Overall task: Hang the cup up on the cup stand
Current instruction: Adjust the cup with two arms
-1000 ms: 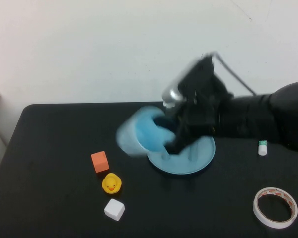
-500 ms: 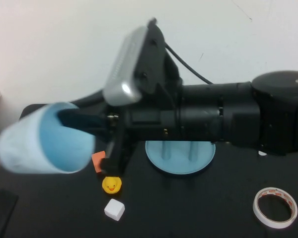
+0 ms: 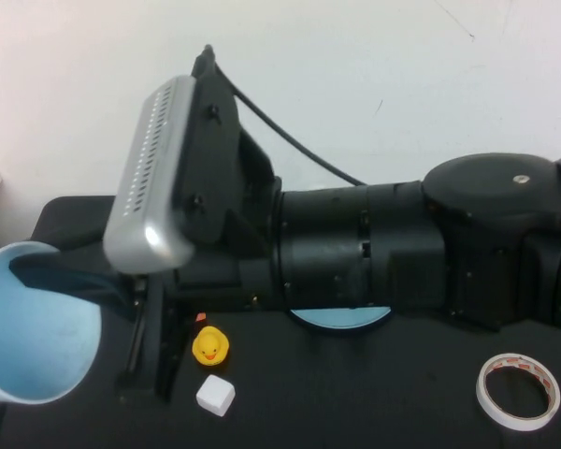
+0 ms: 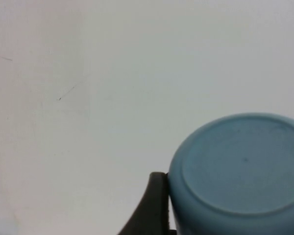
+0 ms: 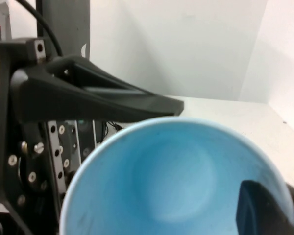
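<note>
The robot's right gripper is holding the cup's rim [image 3: 28,247] and its arm covers the cup stand [image 3: 342,319], so next the right gripper lets go and pulls back before the left gripper hangs the cup.
The cup [image 3: 33,327] is a light blue tumbler at the far lower left of the high view, with its open mouth turned toward the camera. My right gripper [image 3: 70,281] is shut on its rim. In the right wrist view one finger [image 5: 257,210] lies inside the cup [image 5: 161,181]. My right arm crosses the whole high view, close to the camera. Only a sliver of the cup stand's dish [image 3: 341,318] shows under the arm, and its posts are hidden. The left wrist view shows the cup's base [image 4: 240,171], with a dark part of my left gripper [image 4: 154,205] beside it.
A yellow duck [image 3: 210,346], a white cube [image 3: 215,396] and a sliver of an orange cube [image 3: 200,318] lie on the black table left of the stand. A tape roll [image 3: 517,391] lies at the front right. A white wall stands behind the table.
My right arm has swung the cup up from beside the stand, far to the left and nearer the camera. The arm now covers most of the stand.
</note>
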`<state>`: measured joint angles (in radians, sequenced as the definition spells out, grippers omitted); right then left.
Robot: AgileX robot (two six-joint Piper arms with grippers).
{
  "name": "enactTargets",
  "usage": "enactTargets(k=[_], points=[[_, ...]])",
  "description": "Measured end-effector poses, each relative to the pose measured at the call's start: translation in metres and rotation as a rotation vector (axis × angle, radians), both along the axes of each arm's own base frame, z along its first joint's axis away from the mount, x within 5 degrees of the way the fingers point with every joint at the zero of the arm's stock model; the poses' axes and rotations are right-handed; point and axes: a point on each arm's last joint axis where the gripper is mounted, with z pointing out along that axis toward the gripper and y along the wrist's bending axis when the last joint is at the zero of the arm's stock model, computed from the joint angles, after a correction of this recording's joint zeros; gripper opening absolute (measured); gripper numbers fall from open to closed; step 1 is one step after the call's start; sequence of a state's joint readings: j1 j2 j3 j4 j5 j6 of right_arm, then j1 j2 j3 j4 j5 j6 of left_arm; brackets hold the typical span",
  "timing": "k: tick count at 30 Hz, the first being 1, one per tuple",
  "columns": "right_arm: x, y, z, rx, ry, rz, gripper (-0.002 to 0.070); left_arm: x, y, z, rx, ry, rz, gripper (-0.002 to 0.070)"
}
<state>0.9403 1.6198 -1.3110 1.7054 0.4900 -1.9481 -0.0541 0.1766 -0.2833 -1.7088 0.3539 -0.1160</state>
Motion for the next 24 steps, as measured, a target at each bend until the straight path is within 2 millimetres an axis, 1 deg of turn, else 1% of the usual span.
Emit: enactTargets(k=[3,6,8,10,11,16,18,19,22,24], points=[[-0.001,0.004,-0.004,-0.006,0.009,0.006,0.0020,0.000,0.000,0.000,-0.002,0.001,0.005,0.0692],[-0.004,0.009,-0.010,-0.010,0.022,0.057,0.0018,0.000,0.000,0.000,0.005,-0.002,0.002,0.0689],[-0.008,0.013,-0.014,-0.010,0.020,0.100,0.0018,0.000,-0.001,0.000,0.014,-0.007,-0.006,0.0654],[-0.009,0.014,-0.016,-0.013,0.017,0.106,0.0017,0.000,-0.001,0.000,0.022,-0.011,-0.002,0.0596],[-0.009,0.014,-0.016,-0.014,0.016,0.107,0.0017,0.000,0.000,0.000,0.034,-0.016,0.007,0.0580],[-0.008,0.014,-0.017,-0.020,0.003,0.099,0.0030,0.000,0.000,0.000,0.089,-0.043,0.025,0.0579],[-0.008,0.014,-0.017,-0.020,0.003,0.097,0.0065,0.000,0.000,0.000,0.116,-0.056,0.030,0.0579],[-0.008,0.015,-0.018,-0.022,0.004,0.097,0.0095,0.000,0.000,0.000,0.134,-0.065,0.035,0.0579],[-0.008,0.015,-0.017,-0.021,0.027,0.094,0.0214,0.000,0.000,0.000,0.186,-0.090,0.052,0.0578],[-0.007,0.014,-0.018,-0.035,0.040,0.079,0.0312,0.001,0.001,0.000,0.209,-0.098,0.072,0.0578]])
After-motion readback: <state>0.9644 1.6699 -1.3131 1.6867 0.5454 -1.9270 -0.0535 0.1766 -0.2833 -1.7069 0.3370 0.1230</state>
